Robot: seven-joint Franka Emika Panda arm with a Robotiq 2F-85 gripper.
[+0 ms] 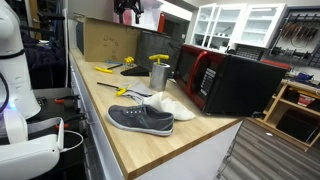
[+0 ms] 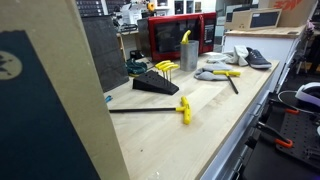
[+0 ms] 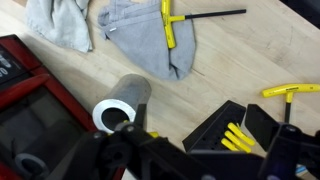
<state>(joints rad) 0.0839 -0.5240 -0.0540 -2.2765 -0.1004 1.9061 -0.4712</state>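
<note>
My open gripper is hanging off to one side of the metal cup (image 1: 159, 77). I should move across and turn my fingers so they go on both sides of the yellow tool handle (image 1: 159, 57) sticking out of the cup.
In the wrist view my gripper (image 3: 190, 162) comes in along the bottom edge as a dark, blurred shape. Its fingers stand wide apart, open, with nothing between them. It hangs well above the wooden worktop (image 3: 240, 65). Below it stand a metal cup (image 3: 120, 100) and a black wedge-shaped stand (image 3: 225, 128) holding yellow hex keys. Both exterior views also show the cup (image 1: 158, 75) (image 2: 187, 55), with something yellow sticking out of it. The stand (image 2: 155, 82) sits near the middle of the bench.
A red and black microwave (image 1: 225, 80) (image 2: 180, 35) (image 3: 30, 110) stands beside the cup. A yellow T-handle key (image 3: 170, 22) lies on a grey cloth (image 3: 150, 45). A grey shoe (image 1: 140, 118) rests near the bench edge. Another T-handle key (image 2: 150, 110) lies apart. A cardboard box (image 1: 110, 40) stands at the far end.
</note>
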